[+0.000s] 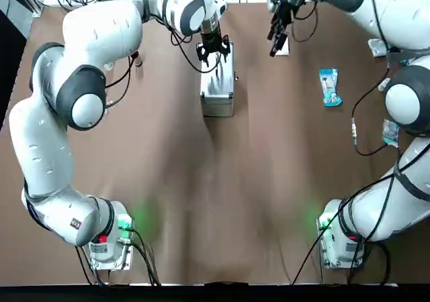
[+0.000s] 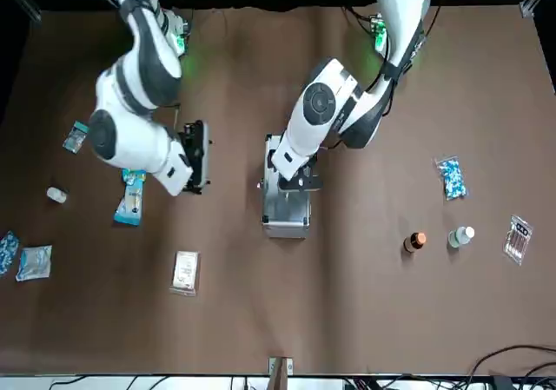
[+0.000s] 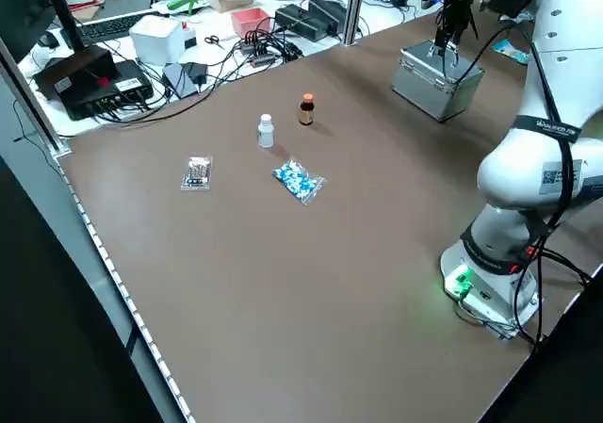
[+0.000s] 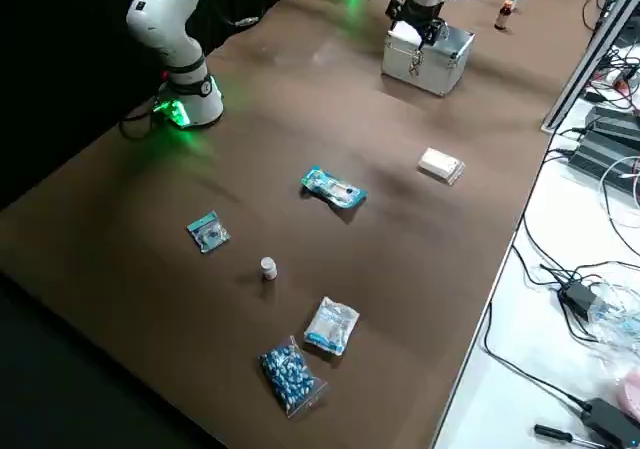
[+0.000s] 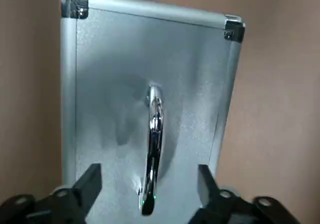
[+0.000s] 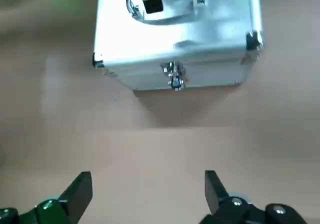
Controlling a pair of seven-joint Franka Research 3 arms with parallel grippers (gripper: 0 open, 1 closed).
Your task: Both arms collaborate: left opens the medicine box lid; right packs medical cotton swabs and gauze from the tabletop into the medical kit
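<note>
The latch is on the side toward the robot's right gripper, so the lid will swing up around the opposite edge when the robot pulls its handle.
The silver medicine box lies mid-table with its lid shut and its front latch closed. My left gripper hangs just over the lid, open, with a finger on either side of the thin handle. My right gripper hovers open beside the box, holding nothing, its fingers wide apart. The teal-and-white cotton swabs packet lies on the table on the right arm's side. The white square gauze packet rests farther out, toward the table's far edge.
On the right arm's side lie a small white bottle, a small teal packet, a white packet and a blue-speckled packet. On the left arm's side are a brown bottle, a white bottle and another speckled packet.
</note>
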